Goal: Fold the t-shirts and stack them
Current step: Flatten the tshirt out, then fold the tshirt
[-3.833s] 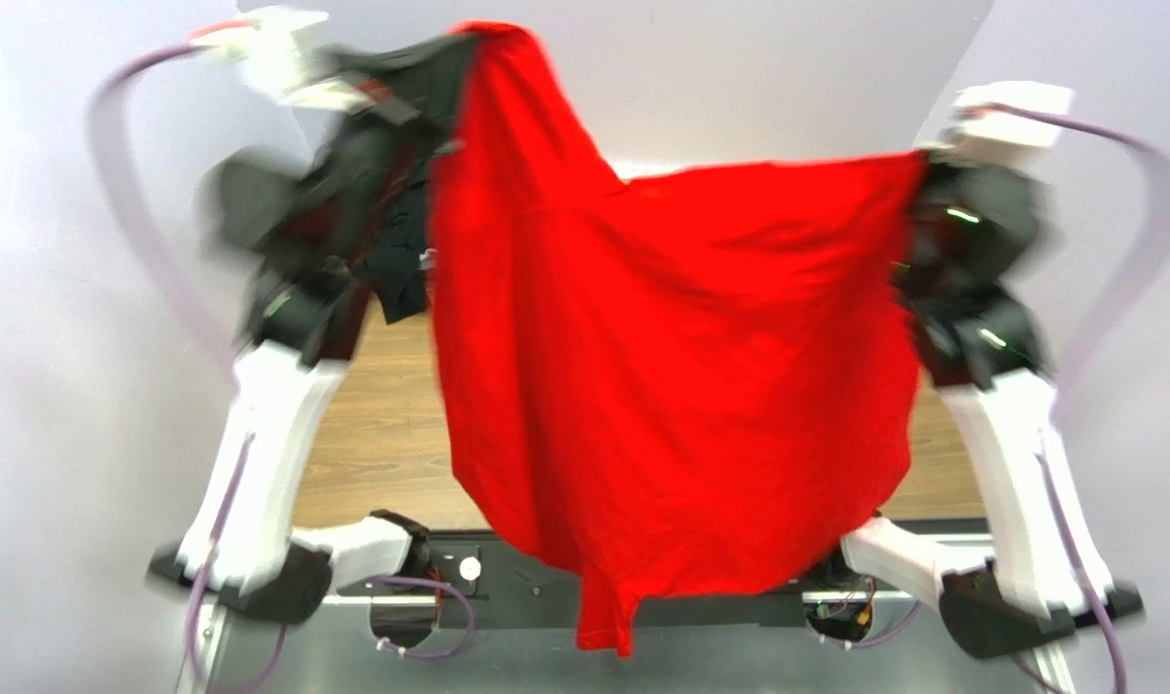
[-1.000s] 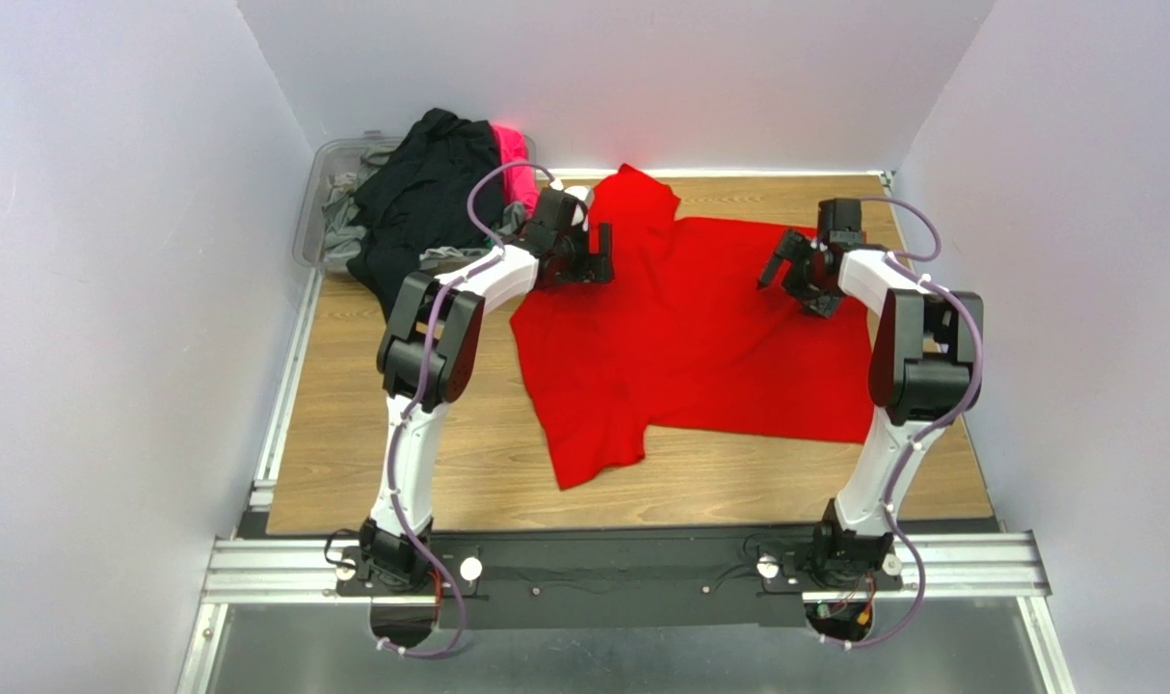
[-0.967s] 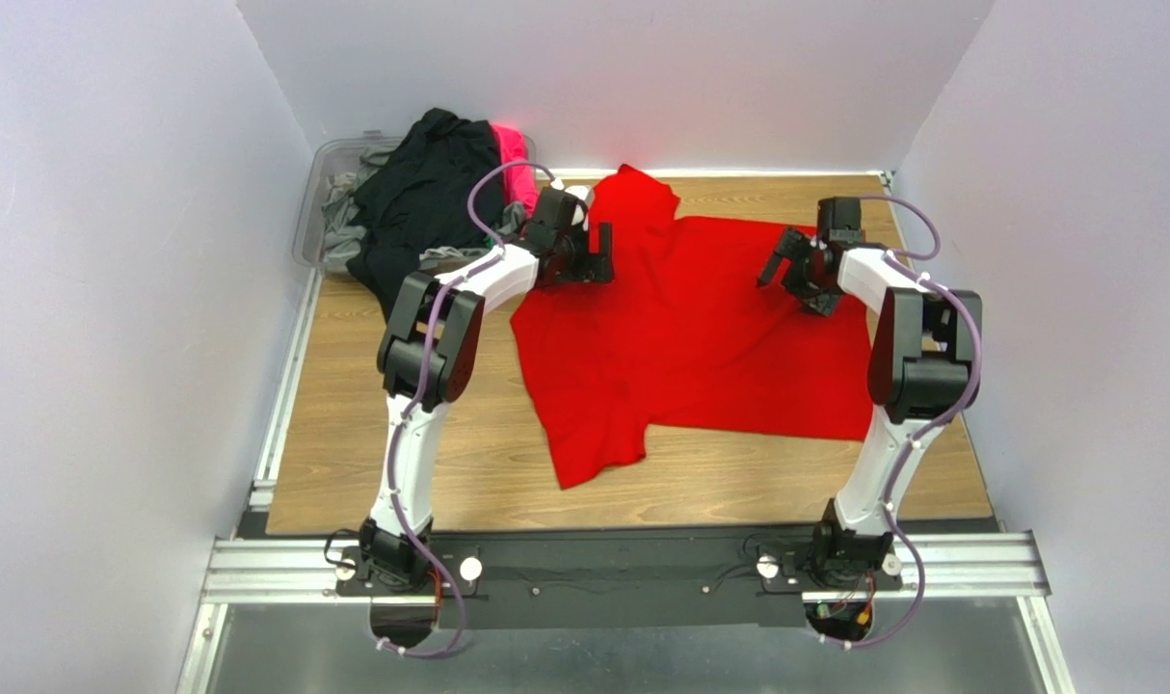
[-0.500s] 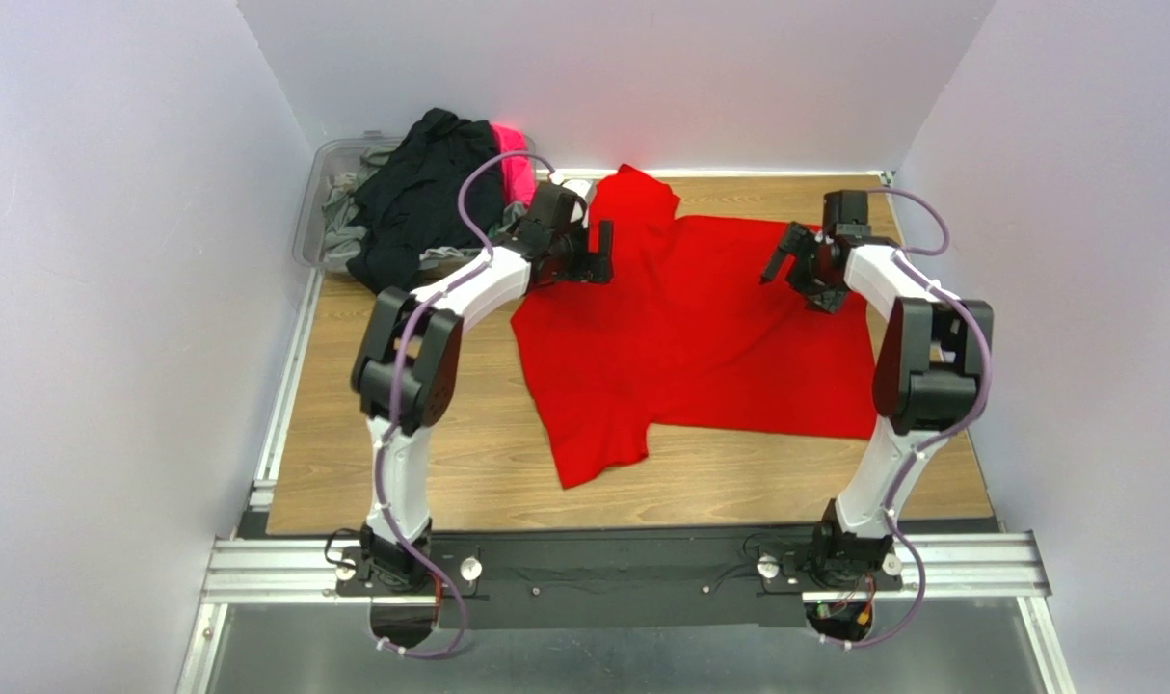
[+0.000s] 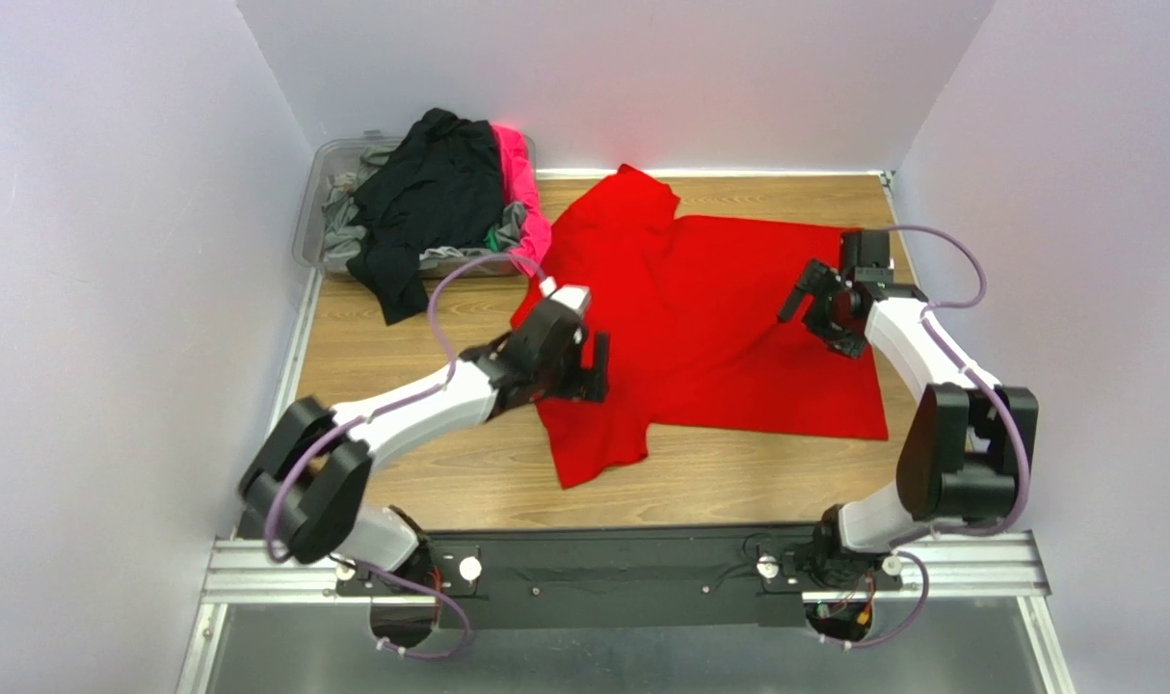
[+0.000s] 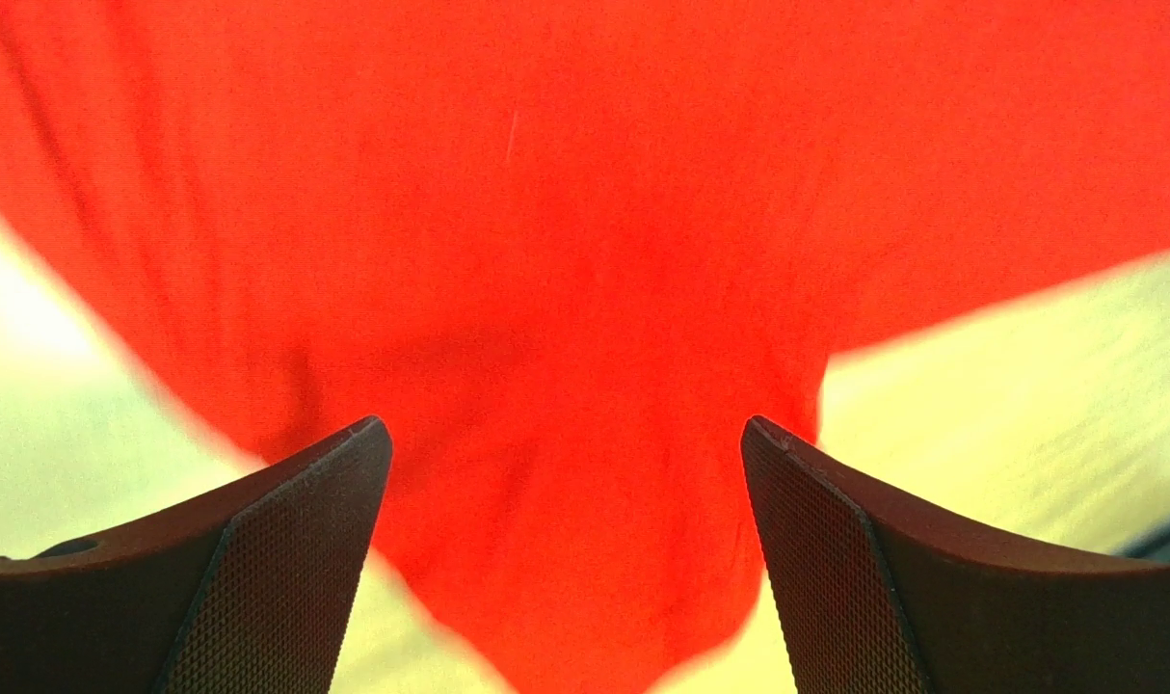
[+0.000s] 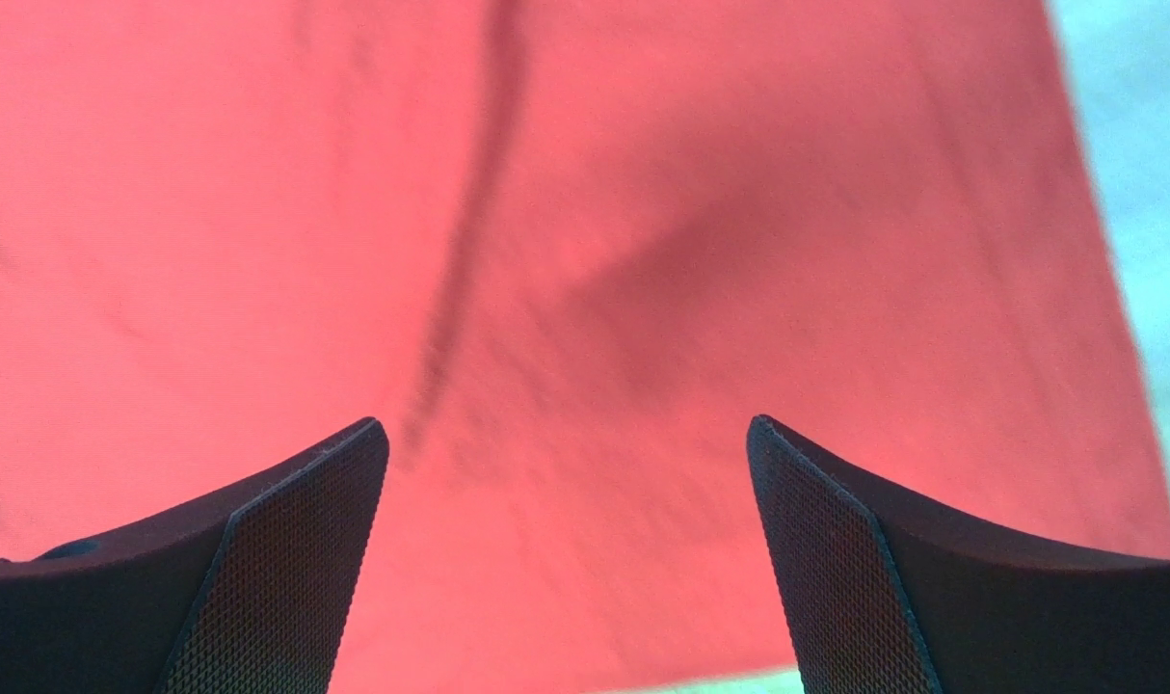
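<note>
The red t-shirt's near side should fold over after the near sleeve (image 5: pixel 600 447) when the robot carries that sleeve outward, because the cloth (image 5: pixel 700 369) lies thin and spread flat.
A bright red t-shirt (image 5: pixel 700 326) lies spread on the wooden table, one sleeve (image 5: pixel 598 446) pointing toward the near edge. My left gripper (image 5: pixel 591 369) hovers open over the shirt's left side; in the left wrist view its jaws (image 6: pixel 562 463) stand wide apart over that red sleeve (image 6: pixel 577 434). My right gripper (image 5: pixel 811 307) is open above the shirt's right part, near its right edge; the right wrist view shows red cloth (image 7: pixel 577 289) with a crease between the spread jaws. More t-shirts, black (image 5: pixel 425 195), hot pink (image 5: pixel 519 174) and grey, are heaped at the back left.
A clear plastic bin (image 5: pixel 330 188) at the back left holds the heap of shirts, with black cloth hanging over its front. Lilac walls close in the table on three sides. Bare wood (image 5: pixel 388 340) shows left of the red shirt and along the near edge.
My left arm has swung back from the shirt's far left corner toward the near sleeve. My right gripper has drifted toward me along the shirt's right side. Earlier both held the shirt up.
</note>
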